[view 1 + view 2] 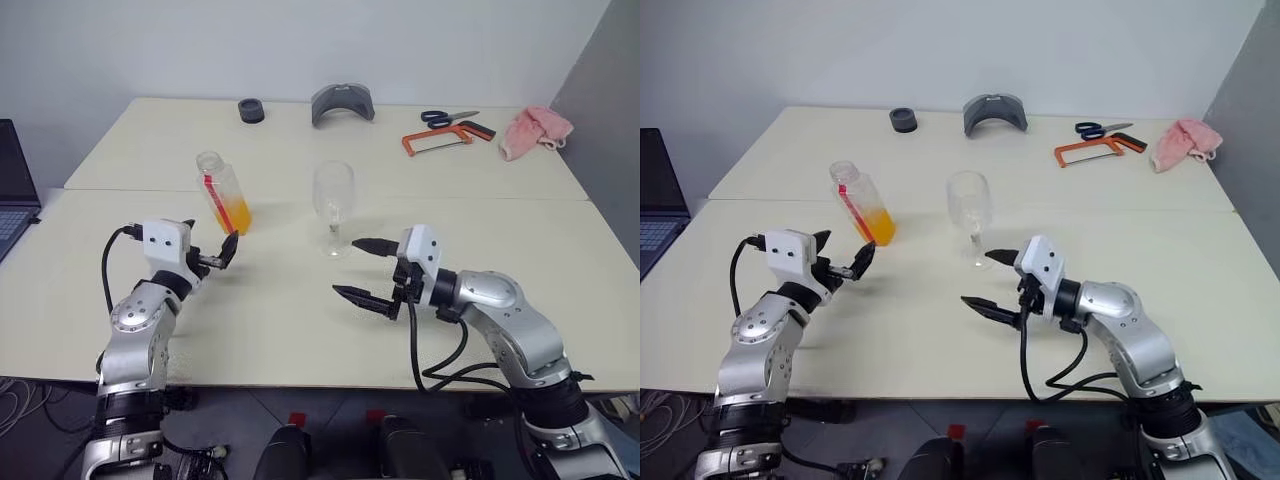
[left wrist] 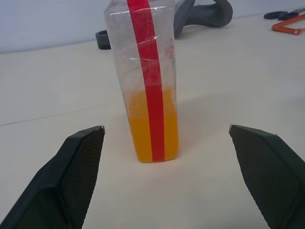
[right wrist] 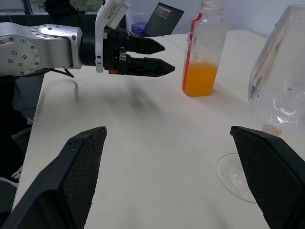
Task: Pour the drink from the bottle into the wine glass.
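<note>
The bottle's clear opening (image 1: 209,160) is open with the cap off, so I expect the orange drink (image 1: 237,217) to flow out in a thin stream when I pour.
The bottle (image 1: 222,190) stands on the cream table (image 1: 300,330), left of centre, clear plastic with a red stripe. The orange drink (image 1: 236,215) fills its lower part. My left gripper (image 1: 212,240) is open just in front of the bottle and level with its middle, without touching it; in the left wrist view the bottle (image 2: 148,86) stands between and beyond the fingers (image 2: 78,167). The wine glass (image 1: 333,200) stands upright to the right of the bottle and looks empty. My right gripper (image 1: 346,267) is open just in front of the glass foot, holding nothing.
Along the far edge of the table lie a black ring (image 1: 251,110), a grey curved part (image 1: 342,103), scissors (image 1: 448,117), an orange hacksaw (image 1: 448,138) and a pink cloth (image 1: 535,130). A laptop (image 1: 15,195) sits at the left edge.
</note>
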`<act>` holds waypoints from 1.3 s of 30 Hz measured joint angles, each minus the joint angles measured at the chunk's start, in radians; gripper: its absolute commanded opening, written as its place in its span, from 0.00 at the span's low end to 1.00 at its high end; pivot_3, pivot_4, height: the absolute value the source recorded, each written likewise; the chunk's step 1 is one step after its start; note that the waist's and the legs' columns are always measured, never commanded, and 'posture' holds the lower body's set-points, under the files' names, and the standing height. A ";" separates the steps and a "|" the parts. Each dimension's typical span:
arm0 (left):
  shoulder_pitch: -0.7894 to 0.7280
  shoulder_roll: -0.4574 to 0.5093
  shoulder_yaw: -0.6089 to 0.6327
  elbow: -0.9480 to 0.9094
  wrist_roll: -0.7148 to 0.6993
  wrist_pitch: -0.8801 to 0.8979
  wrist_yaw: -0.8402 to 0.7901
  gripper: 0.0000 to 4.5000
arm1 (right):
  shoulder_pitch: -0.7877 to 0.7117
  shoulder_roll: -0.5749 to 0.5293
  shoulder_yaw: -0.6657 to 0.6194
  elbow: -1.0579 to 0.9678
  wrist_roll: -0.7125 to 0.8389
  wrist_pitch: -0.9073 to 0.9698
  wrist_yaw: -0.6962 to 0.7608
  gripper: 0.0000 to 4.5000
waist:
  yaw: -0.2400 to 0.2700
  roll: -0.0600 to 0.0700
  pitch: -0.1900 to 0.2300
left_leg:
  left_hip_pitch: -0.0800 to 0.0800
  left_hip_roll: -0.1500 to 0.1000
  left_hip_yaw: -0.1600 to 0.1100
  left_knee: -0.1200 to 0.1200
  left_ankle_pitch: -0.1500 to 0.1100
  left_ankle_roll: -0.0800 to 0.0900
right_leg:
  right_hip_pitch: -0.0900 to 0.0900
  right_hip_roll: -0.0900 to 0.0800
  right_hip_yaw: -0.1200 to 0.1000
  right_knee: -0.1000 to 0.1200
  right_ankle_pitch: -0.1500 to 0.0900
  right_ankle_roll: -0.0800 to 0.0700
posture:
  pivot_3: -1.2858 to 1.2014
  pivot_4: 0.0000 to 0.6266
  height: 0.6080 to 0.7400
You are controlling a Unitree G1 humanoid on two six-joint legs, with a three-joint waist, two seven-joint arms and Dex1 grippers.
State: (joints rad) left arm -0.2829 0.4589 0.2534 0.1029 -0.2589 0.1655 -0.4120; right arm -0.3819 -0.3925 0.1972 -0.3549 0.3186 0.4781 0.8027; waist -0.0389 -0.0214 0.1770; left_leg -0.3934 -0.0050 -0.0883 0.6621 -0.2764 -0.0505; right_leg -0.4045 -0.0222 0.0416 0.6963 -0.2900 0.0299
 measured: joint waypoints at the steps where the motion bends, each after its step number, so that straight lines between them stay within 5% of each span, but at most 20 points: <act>1: -0.014 0.001 0.000 0.015 -0.003 0.000 -0.006 1.00 | 0.000 0.000 0.002 -0.003 0.000 0.005 -0.004 0.99 | 0.001 0.000 0.000 | 0.000 0.000 0.000 0.000 0.000 0.000 | 0.000 0.000 0.000 0.000 0.000 0.000 | 0.52 0.24 1.00; 28: -0.425 0.031 -0.032 0.544 0.050 -0.117 -0.094 1.00 | -0.031 0.013 0.032 -0.037 0.000 0.045 -0.057 0.99 | 0.004 0.000 0.000 | -0.001 -0.002 -0.001 0.001 0.000 0.000 | -0.001 0.000 -0.001 0.000 0.000 0.000 | 0.52 0.24 1.00; 31: -0.468 0.031 -0.034 0.610 0.059 -0.149 -0.107 0.87 | -0.032 0.014 0.035 -0.037 -0.002 0.045 -0.062 1.00 | 0.004 0.000 0.000 | -0.001 -0.003 -0.001 0.001 0.000 0.000 | -0.001 0.000 -0.001 0.000 0.000 0.000 | 0.52 0.24 1.00; 37: -0.497 0.031 -0.046 0.664 0.064 -0.186 -0.129 0.45 | -0.034 0.022 0.041 -0.037 -0.004 0.036 -0.068 1.00 | 0.003 -0.001 0.000 | -0.001 -0.002 -0.001 0.001 0.000 0.000 | -0.001 0.001 -0.001 0.000 0.000 0.000 | 0.52 0.24 1.00; 39: -0.497 0.030 -0.047 0.669 0.064 -0.194 -0.135 0.39 | -0.036 0.031 0.040 -0.037 -0.004 0.029 -0.076 1.00 | 0.003 0.000 0.000 | -0.001 -0.002 -0.001 0.001 0.000 0.000 | -0.001 0.000 -0.001 0.000 0.000 0.000 | 0.52 0.24 1.00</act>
State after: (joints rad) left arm -0.7798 0.4894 0.2065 0.7722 -0.1948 -0.0288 -0.5465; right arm -0.4178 -0.3619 0.2375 -0.3918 0.3145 0.5068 0.7263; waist -0.0355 -0.0219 0.1770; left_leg -0.3947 -0.0073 -0.0889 0.6626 -0.2762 -0.0508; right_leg -0.4055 -0.0217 0.0405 0.6964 -0.2900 0.0299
